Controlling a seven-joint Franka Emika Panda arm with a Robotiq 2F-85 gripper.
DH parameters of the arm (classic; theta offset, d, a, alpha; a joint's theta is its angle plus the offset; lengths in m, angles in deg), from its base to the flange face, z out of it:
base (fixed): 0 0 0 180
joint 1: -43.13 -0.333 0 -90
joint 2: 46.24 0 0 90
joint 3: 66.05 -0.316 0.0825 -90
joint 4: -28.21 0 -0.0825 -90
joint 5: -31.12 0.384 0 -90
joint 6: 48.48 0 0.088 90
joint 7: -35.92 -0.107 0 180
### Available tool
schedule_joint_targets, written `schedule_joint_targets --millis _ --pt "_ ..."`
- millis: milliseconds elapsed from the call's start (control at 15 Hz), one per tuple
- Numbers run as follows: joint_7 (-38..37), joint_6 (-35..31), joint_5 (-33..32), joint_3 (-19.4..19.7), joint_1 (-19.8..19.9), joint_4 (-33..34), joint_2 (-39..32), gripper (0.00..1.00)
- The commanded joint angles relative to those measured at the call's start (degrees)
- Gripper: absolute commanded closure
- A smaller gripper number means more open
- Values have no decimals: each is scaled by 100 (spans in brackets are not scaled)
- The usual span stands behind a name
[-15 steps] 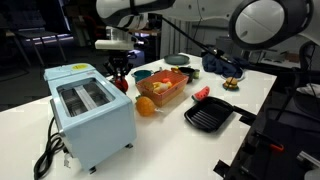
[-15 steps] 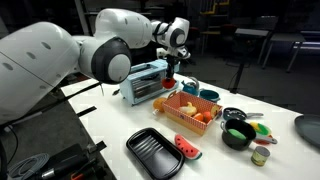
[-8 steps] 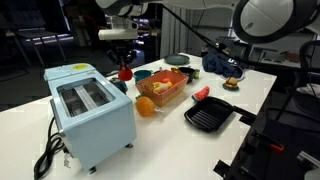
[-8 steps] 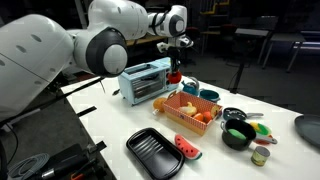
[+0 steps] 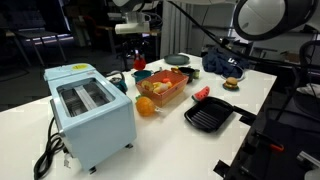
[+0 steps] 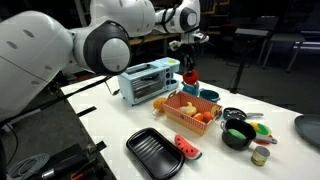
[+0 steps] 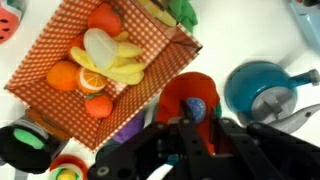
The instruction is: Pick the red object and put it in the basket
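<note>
My gripper should keep going toward the basket's free corner [image 7: 161, 48], as the red object [image 6: 191, 77] hangs higher than the basket's rim, then lower it inside and let go there.
My gripper [image 5: 138, 60] is shut on the red object [image 5: 140, 64], a round red piece with a blue spot, and holds it in the air. In the wrist view the red object [image 7: 188, 98] sits between the black fingers [image 7: 190, 122]. The orange basket [image 5: 178, 92] with checked sides lies on the white table and holds toy fruit. It also shows in an exterior view [image 6: 172, 118] and in the wrist view [image 7: 55, 60]. The red object [image 6: 188, 76] hangs above the table beside the basket's far end, near the teal pot [image 7: 262, 90].
A light-blue toaster [image 5: 90, 112] stands at the near left. A black grill pan [image 5: 208, 117] with a watermelon slice [image 5: 201, 94] beside it lies right of the basket. A loose toy pineapple [image 5: 146, 106] sits by the basket. More toy food and pots [image 6: 238, 132] stand further along.
My gripper has risen from beside the toaster and moved towards the basket with the red object in it.
</note>
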Motion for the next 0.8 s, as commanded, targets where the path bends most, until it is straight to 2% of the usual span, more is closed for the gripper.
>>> schedule_joint_targets --millis 0,733 --pt "-173 204 -40 141 87 -49 14 96" --pt "-41 486 -75 200 -57 -796 26 96"
